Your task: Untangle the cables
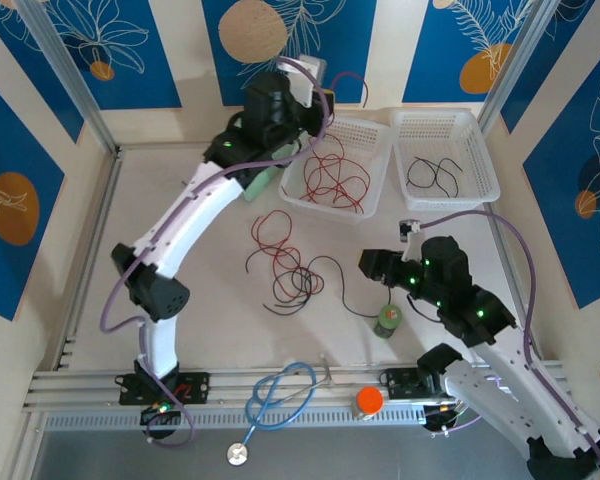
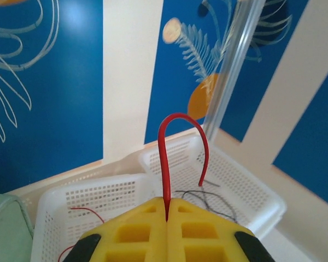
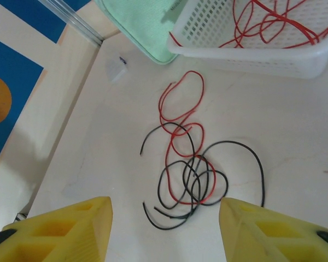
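My left gripper should keep lowering the held red cable [image 1: 365, 88], which is clear of the tangle, toward the basket of red cables [image 1: 337, 180] and let it go there.
A tangle of thin red and black cables [image 1: 285, 265] lies mid-table; in the right wrist view the same tangle [image 3: 191, 174] sits just ahead of my right gripper [image 3: 164, 218]. Its yellow fingers are part open with nothing between them. My left gripper [image 2: 167, 203] is shut on a red cable [image 2: 165, 158], which arcs up out of the fingertips and curls over above the baskets. More loose red cables [image 1: 335, 175] lie in the left white basket [image 1: 298, 195]. A few black cables [image 1: 435, 175] lie in the right white basket [image 1: 485, 185].
A mint-green case [image 1: 265, 180] stands beside the left basket. Right of the tangle stands a small green bottle [image 1: 388, 320]. A blue stethoscope [image 1: 280, 398] and an orange-capped object [image 1: 368, 400] rest at the near edge. Metal frame rails border the table.
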Action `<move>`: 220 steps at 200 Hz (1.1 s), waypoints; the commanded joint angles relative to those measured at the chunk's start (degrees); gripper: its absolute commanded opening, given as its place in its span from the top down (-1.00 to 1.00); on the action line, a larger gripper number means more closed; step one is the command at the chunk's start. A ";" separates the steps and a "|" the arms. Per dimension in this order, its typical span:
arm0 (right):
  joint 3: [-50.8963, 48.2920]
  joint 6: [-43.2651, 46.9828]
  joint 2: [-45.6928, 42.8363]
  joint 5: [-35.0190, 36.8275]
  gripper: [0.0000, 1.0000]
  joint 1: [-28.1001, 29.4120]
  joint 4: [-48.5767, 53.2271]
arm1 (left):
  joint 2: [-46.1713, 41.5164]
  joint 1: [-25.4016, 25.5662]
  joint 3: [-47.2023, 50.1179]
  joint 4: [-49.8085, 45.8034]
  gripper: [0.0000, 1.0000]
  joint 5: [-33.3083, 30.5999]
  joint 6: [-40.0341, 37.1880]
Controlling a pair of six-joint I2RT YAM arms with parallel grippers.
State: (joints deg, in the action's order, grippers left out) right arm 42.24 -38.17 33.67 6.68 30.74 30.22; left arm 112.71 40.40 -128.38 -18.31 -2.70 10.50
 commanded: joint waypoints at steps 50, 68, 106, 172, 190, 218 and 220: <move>-0.74 -1.67 -6.29 4.51 -0.10 0.19 8.89 | 11.36 -0.15 4.26 12.21 1.00 -4.03 -0.53; -0.45 -2.96 -4.47 4.48 -0.09 0.11 9.39 | 14.55 -0.15 4.82 9.31 1.00 -3.83 1.04; 3.18 -4.56 4.40 3.26 0.00 0.68 12.26 | 19.84 -0.27 6.14 3.98 1.00 -1.10 4.90; 10.40 -10.13 18.63 9.07 0.01 8.67 15.80 | 20.55 -0.98 4.82 -1.23 0.03 3.78 6.77; 11.76 -15.04 23.00 9.40 0.02 10.73 15.31 | 19.13 -1.11 4.60 -2.31 -0.17 3.85 5.65; 11.71 -22.73 28.77 9.92 0.02 13.81 10.65 | 15.93 -1.20 3.76 -4.92 -0.38 2.44 3.61; 11.66 -23.33 29.12 9.93 0.02 13.99 10.23 | 15.56 -1.20 3.82 -5.06 -0.39 2.22 3.40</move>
State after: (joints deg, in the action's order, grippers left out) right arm 53.01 -52.58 59.29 15.00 42.70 43.13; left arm 133.99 39.72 -121.97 -20.16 -0.30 16.03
